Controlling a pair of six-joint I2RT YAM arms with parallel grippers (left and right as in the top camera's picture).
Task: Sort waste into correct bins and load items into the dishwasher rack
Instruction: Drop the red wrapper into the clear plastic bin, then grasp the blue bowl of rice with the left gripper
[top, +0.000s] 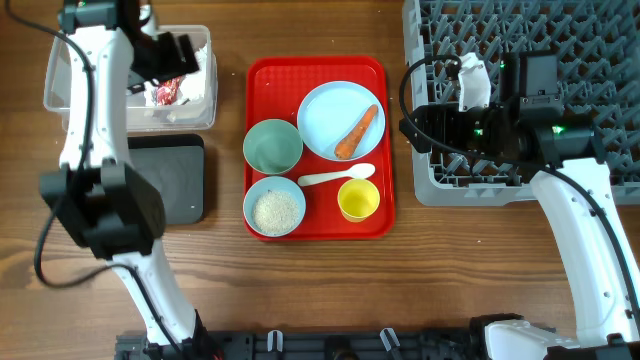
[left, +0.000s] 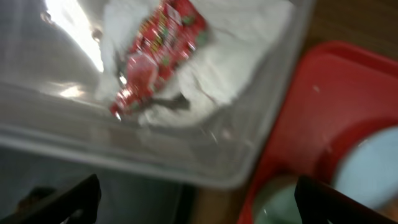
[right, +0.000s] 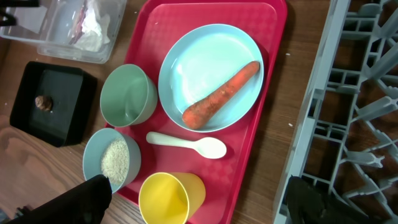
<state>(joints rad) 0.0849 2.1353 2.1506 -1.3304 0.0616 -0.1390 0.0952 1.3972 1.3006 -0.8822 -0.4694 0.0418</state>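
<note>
The red tray lies open (top: 321, 213) between the bowl of rice and the yellow cup, so my left gripper should go on moving there until its fingers close on the bowl's rim (top: 304, 208).
The clear tub (top: 195, 110) at the back left holds the white tissue (left: 230, 56) and the red wrapper (left: 158, 46). My left gripper (top: 172, 55) hangs open and empty over the tub; its fingers (left: 199, 205) frame the tub's near wall. The red tray (top: 318, 228) carries the blue plate (top: 330, 115) with the carrot (top: 357, 132), an empty bowl (top: 272, 145), a bowl of rice (top: 276, 210), the white spoon (top: 335, 177) and the yellow cup (top: 359, 199). My right gripper (top: 408, 128) is open and empty over the left part of the rack. The nut (right: 42, 102) lies on the black tray (right: 62, 81).
The grey dishwasher rack (top: 580, 40) fills the back right, its front edge under my right wrist; it also shows in the right wrist view (right: 360, 124). The black tray (top: 170, 180) sits just in front of the clear tub. Bare wooden table lies in front of the red tray.
</note>
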